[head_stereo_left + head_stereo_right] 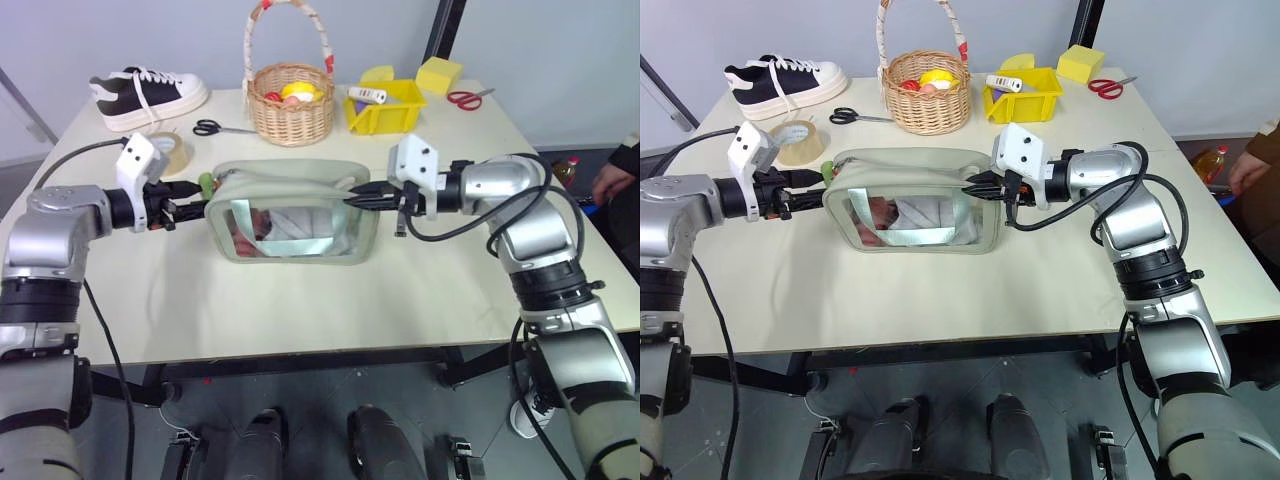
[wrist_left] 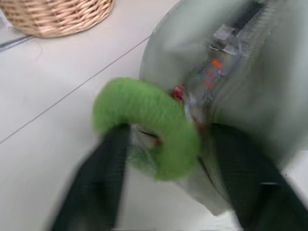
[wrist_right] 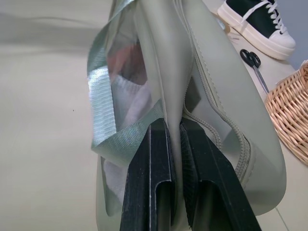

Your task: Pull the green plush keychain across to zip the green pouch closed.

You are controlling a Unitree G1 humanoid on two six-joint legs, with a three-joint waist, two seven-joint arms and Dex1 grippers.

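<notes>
The keychain (image 1: 207,184) hangs off the end of the pouch, so next my left gripper puts the keychain on top and then grips the pouch's side at that end (image 1: 219,207) while my right gripper pulls.
The green pouch (image 1: 290,215) stands on its edge in the middle of the table, clear window facing me, zipper along its top. The green plush keychain (image 2: 149,125) hangs at the pouch's left top corner (image 1: 205,183). My left gripper (image 1: 188,200) is at that corner, open, with the fuzzy ring between its fingers and resting against one finger (image 2: 96,183). My right gripper (image 3: 174,122) is shut on the pouch's wall at the right end (image 1: 355,195), holding it up.
Behind the pouch stand a wicker basket (image 1: 292,110) and a yellow bin (image 1: 385,108). A tape roll (image 1: 172,150), black scissors (image 1: 215,127) and a shoe (image 1: 148,95) lie at the back left. Red scissors (image 1: 465,98) lie back right. A person's hand (image 1: 608,185) is at the right edge.
</notes>
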